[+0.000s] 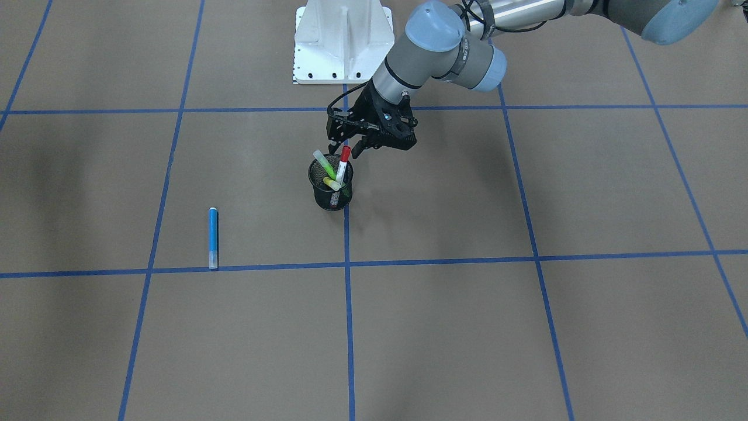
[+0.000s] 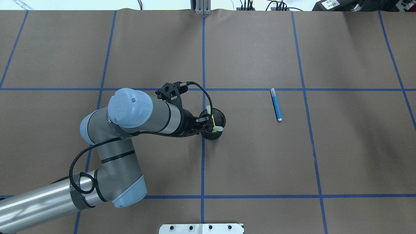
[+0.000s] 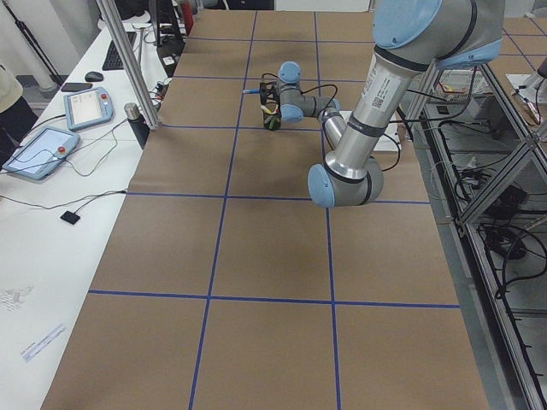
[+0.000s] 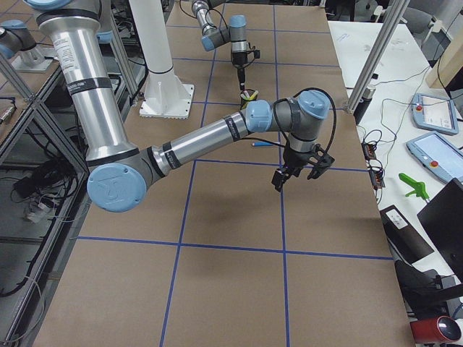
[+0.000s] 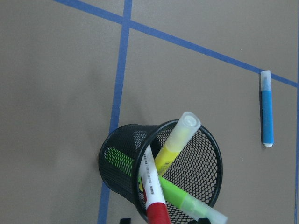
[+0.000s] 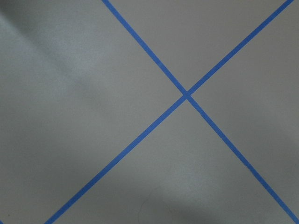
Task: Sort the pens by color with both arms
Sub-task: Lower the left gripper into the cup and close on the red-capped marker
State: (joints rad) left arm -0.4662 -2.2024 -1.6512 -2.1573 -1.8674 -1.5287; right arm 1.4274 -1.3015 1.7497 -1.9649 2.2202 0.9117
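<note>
The lime green pen will tilt lower when the robot lifts the red-capped pen, because the white pen body (image 1: 341,172) crosses the lime green pen (image 1: 325,165) in the cup.
A black mesh cup (image 1: 333,197) stands at the table's middle and holds three pens. These are the red-capped pen (image 1: 343,164) with a white barrel, the lime green pen (image 1: 324,164) and the yellow pen (image 1: 332,183). My left gripper (image 1: 346,149) hangs just over the cup, open, with its jaws on either side of the red cap (image 5: 156,215). The blue pen (image 1: 213,237) lies flat on the table away from the cup; it also shows in the overhead view (image 2: 276,104). My right gripper (image 4: 296,172) shows only in the exterior right view, above the table; it is open.
The white pedestal base (image 1: 342,41) stands at the robot's edge. Blue tape lines (image 1: 349,263) divide the brown table into squares. A side bench with tablets (image 3: 43,154) runs along the far table edge.
</note>
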